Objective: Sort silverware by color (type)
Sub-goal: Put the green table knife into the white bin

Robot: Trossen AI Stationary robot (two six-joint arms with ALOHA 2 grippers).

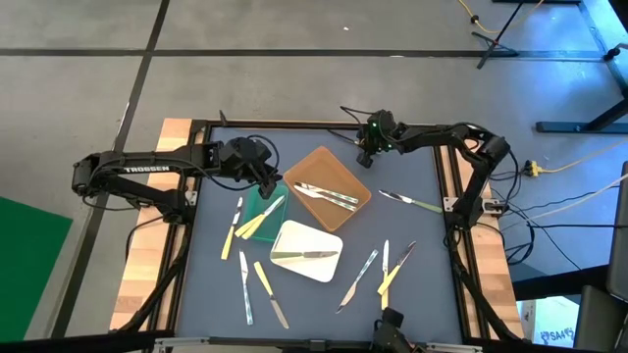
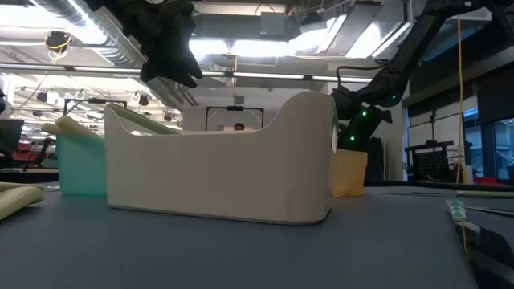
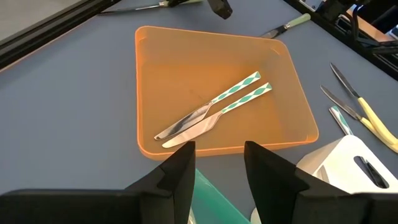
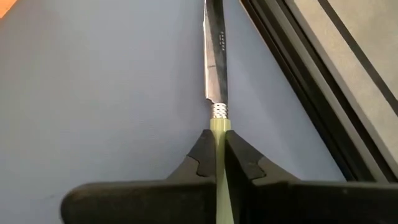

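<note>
The robot's right gripper is holding the pale green-handled knife close to its metal collar [image 4: 219, 111], so this gripper needs to open and grip the end of the knife's handle to leave room for the left gripper.
My right gripper [image 4: 217, 155] is at the table's far edge [image 1: 367, 153], shut on a pale green-handled knife [image 4: 215, 56] whose blade points forward past the fingers. My left gripper [image 3: 217, 163] hangs open and empty over the far end of the green tray [image 1: 257, 208], beside the brown tray [image 1: 339, 169]. Two utensils with green-patterned handles [image 3: 214, 109] lie flat in the brown tray. A knife [image 1: 306, 256] lies in the white tray [image 1: 294, 235]. Yellow-handled pieces [image 1: 263, 218] rest across the green tray. My right gripper pinches the knife's pale green handle [image 4: 219, 127] between its two fingers, just behind the metal collar. The handle runs back along the fingers, and the blade [image 4: 215, 56] sticks straight out ahead over the grey mat beside the table's frame. Whether the knife is clear of the mat I cannot tell.
Loose silverware lies on the grey mat: a yellow-handled piece [image 1: 233, 230], two knives [image 1: 257, 286] near the front left, several pieces [image 1: 385, 267] at the front right, and a green-handled knife [image 1: 412, 203] right of the brown tray. The black table frame [image 4: 311, 93] runs close by my right gripper.
</note>
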